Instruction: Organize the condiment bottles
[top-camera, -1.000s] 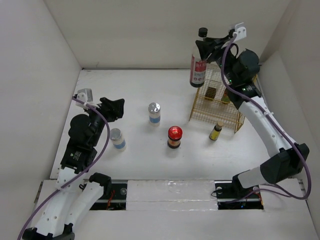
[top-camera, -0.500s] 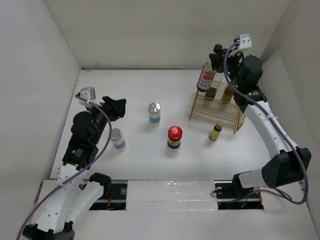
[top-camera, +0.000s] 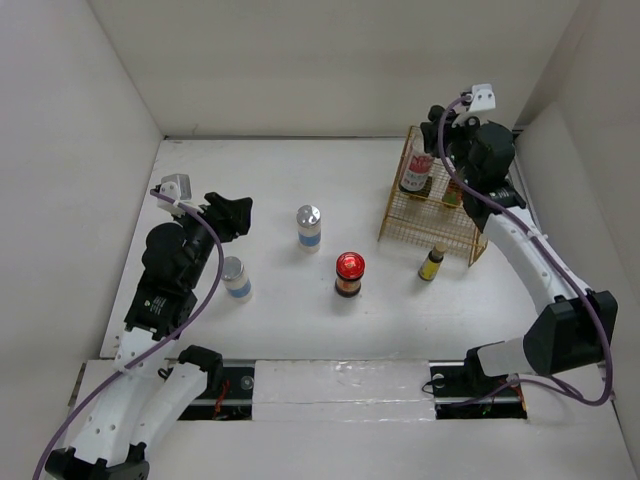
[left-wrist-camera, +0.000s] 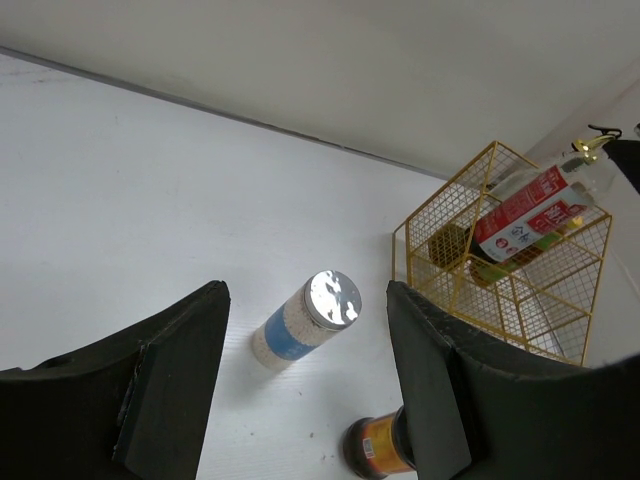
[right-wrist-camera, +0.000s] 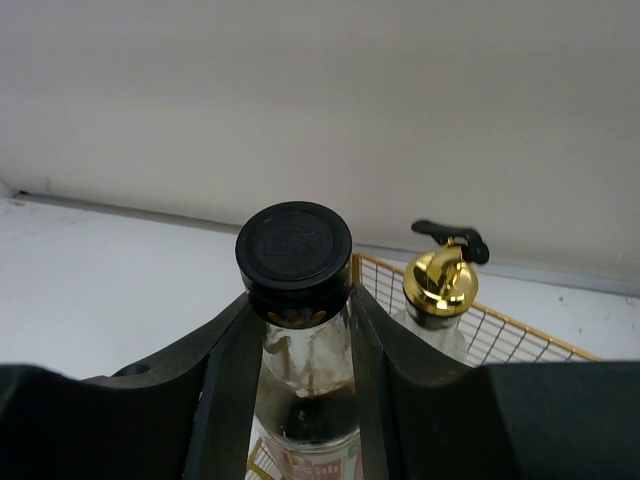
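Observation:
My right gripper should now lower the red-labelled bottle (top-camera: 416, 172) until it stands inside, because it is hanging upright over the basket's free space (top-camera: 408, 208), clear of the pump-top bottle.
My right gripper (top-camera: 440, 128) is shut on the neck of the red-labelled, black-capped bottle (top-camera: 416, 168). It holds the bottle upright at the left side of the gold wire basket (top-camera: 426, 240). In the right wrist view both fingers clamp the neck below the black cap (right-wrist-camera: 294, 245), and the gold pump-top bottle (right-wrist-camera: 440, 285) stands just behind. A green bottle (top-camera: 452, 193) is also in the basket. On the table stand two silver-lidded blue-labelled jars (top-camera: 309, 226) (top-camera: 235, 276), a red-lidded dark jar (top-camera: 349, 273) and a small yellow bottle (top-camera: 431, 263). My left gripper (top-camera: 228, 215) is open and empty.
White walls close in the table on the left, back and right. The basket stands at the back right, close to the right wall. In the left wrist view, one silver-lidded jar (left-wrist-camera: 300, 320) and the red-lidded jar (left-wrist-camera: 375, 450) lie ahead of the open fingers.
My right gripper has carried the red-labelled bottle to the right and down into the basket. The left arm shifted slightly at first, then stayed still.

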